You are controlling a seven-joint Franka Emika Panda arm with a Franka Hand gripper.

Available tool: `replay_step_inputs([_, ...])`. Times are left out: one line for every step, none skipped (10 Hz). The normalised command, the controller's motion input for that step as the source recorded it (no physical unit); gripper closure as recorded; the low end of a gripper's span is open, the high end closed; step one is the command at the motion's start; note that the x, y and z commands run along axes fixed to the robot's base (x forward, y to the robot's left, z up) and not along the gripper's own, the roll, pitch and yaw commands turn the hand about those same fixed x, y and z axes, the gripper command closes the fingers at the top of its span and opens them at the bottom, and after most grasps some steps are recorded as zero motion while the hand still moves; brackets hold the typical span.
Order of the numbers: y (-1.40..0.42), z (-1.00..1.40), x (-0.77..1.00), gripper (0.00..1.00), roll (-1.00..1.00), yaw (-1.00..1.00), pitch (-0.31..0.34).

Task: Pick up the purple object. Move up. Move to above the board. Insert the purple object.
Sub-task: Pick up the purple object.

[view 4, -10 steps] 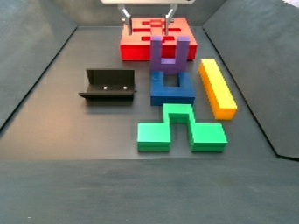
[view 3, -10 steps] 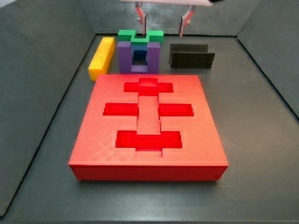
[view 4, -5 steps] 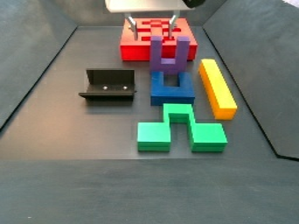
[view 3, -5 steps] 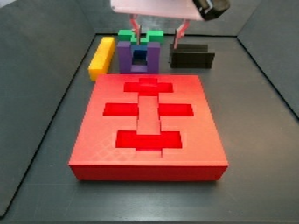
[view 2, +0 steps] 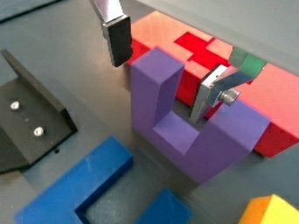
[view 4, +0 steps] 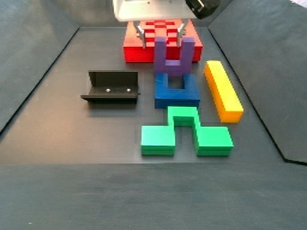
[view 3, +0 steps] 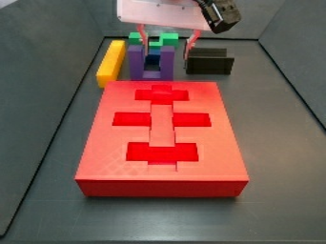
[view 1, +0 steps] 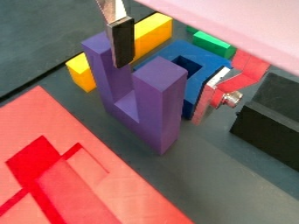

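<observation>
My gripper will leave the purple object's prongs sticking up above the board when it inserts the purple object, because the object is taller than the board's front edge.
The purple object stands with its two prongs up between the board and a blue block. It shows in a side view and in both wrist views. My gripper hangs just above it, open and holding nothing. In both wrist views the gripper has one prong between its fingers, one finger on one side and the other on the other, with gaps at both. The board also shows in both wrist views.
The blue notched block lies behind the purple object, then a green block. A yellow bar lies alongside them. The fixture stands on the other side. Dark walls ring the floor.
My gripper has come down from above and its fingers now reach the tops of the purple object's prongs. The blocks have not moved.
</observation>
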Motion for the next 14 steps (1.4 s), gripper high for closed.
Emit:
replay_step_inputs([0.0, -0.07, 0.0, 0.0, 0.0, 0.0, 0.0])
replay_step_inputs([-0.07, -0.17, -0.01, 0.0, 0.0, 0.0, 0.0])
replay_step_inputs([-0.13, -0.19, -0.07, 0.0, 0.0, 0.0, 0.0])
replay_step_inputs([-0.08, -0.07, -0.05, 0.0, 0.0, 0.0, 0.0])
replay_step_inputs([0.0, 0.0, 0.0, 0.0, 0.01, 0.0, 0.0])
replay_step_inputs([0.02, 0.0, 0.0, 0.0, 0.02, 0.0, 0.0])
replay_step_inputs([0.0, 0.0, 0.0, 0.0, 0.0, 0.0, 0.0])
replay_step_inputs([0.0, 0.0, 0.0, 1.0, 0.0, 0.0, 0.0])
replay_step_inputs([0.0, 0.0, 0.0, 1.0, 0.0, 0.0, 0.0])
replay_step_inputs([0.0, 0.0, 0.0, 1.0, 0.0, 0.0, 0.0])
replay_step_inputs([0.0, 0.0, 0.0, 1.0, 0.0, 0.0, 0.0])
replay_step_inputs([0.0, 0.0, 0.0, 1.0, 0.0, 0.0, 0.0])
replay_step_inputs([0.0, 0.0, 0.0, 1.0, 0.0, 0.0, 0.0])
replay_step_inputs([0.0, 0.0, 0.0, 1.0, 0.0, 0.0, 0.0])
